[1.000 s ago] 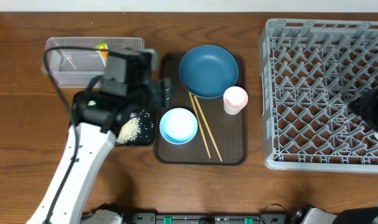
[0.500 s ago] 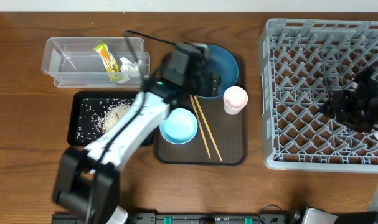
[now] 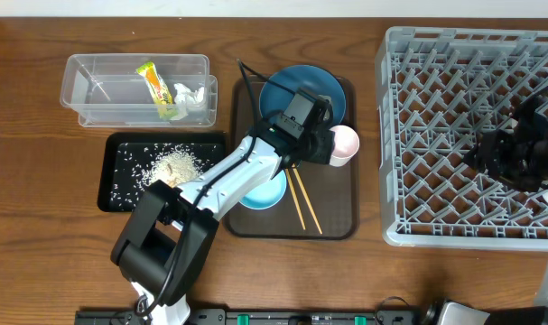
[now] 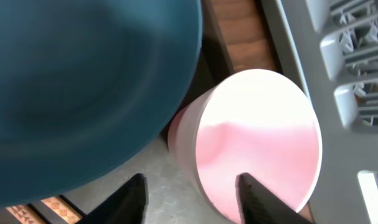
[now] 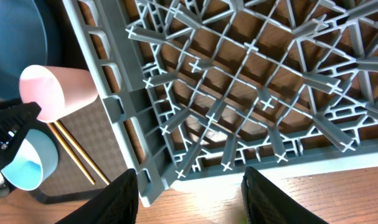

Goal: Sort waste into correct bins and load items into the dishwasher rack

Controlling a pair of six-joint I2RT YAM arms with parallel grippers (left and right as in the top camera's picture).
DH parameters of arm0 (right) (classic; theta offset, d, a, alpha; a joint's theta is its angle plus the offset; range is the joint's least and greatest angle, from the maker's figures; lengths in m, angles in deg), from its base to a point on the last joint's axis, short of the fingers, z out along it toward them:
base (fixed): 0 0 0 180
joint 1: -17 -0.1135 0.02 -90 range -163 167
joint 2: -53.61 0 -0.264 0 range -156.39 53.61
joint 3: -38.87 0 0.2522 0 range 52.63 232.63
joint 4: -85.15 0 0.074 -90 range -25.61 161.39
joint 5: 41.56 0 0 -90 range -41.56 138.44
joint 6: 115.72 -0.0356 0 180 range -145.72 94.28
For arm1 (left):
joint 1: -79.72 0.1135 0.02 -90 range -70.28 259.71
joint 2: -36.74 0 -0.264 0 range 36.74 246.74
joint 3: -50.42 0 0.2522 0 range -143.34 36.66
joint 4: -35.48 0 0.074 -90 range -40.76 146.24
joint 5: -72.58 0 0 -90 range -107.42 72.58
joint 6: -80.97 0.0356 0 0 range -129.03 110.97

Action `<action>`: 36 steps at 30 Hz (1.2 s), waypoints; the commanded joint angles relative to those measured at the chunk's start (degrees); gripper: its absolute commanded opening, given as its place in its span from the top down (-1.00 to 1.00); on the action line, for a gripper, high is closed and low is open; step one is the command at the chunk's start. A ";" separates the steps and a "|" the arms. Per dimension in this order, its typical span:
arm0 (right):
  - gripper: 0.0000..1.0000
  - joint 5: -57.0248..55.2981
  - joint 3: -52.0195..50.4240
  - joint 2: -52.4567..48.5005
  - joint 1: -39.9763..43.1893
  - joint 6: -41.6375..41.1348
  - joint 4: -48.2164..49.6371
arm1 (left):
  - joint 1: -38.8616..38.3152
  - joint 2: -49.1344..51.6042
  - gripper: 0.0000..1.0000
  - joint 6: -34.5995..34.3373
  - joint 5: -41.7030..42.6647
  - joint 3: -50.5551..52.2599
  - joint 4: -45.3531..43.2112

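I should lift the pinkish cup (image 3: pixel 345 144) by its side with my left gripper and pass it to my right gripper before loading, because the grey rack (image 3: pixel 441 117) is under my right gripper.
My left gripper (image 3: pixel 324 144) is open at the pinkish cup (image 3: pixel 344 143) on the brown serving tray. In the left wrist view its fingers (image 4: pixel 195 200) straddle the near wall of the cup (image 4: pixel 263 130), one finger in front of the cup's mouth, beside the dark blue plate (image 4: pixel 83 81). The plate (image 3: pixel 292 95), light blue bowl (image 3: pixel 264 191) and chopsticks (image 3: pixel 302 200) lie on that tray. My right gripper (image 3: pixel 495 158) is open and empty above the grey rack (image 3: pixel 436 90). The greenish cup is out of view.
The clear tub (image 3: pixel 97 90) at the back left holds the snack wrapper (image 3: pixel 156 86) and the white tissue (image 3: pixel 190 95). The black tray (image 3: pixel 116 181) in front of it holds rice grains (image 3: pixel 170 165). The brown serving tray (image 3: pixel 337 217) lies between the bins and the rack.
My left arm has swung right from the bins, over the plate, to the pinkish cup. The wrapper and tissue now show in the tub. My right arm moved left over the rack, then held still.
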State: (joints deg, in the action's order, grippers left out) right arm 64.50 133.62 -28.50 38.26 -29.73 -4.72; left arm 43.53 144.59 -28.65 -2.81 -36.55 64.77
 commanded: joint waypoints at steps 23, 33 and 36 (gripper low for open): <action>-0.41 0.31 -0.13 -0.02 -0.57 0.90 -1.16 | 0.72 -0.50 0.88 0.42 -0.04 0.66 6.67; -0.33 12.48 -0.17 -0.31 -1.29 7.39 3.78 | 11.28 -11.98 0.88 -2.93 19.91 0.66 8.02; -0.24 19.41 -0.20 -0.92 -2.69 12.46 5.84 | 17.00 -13.51 0.88 -5.40 33.27 0.66 7.76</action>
State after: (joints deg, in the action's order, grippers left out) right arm 74.53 133.62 -28.52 37.17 -23.87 0.11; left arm 56.19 132.66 -31.01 14.53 -35.93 72.66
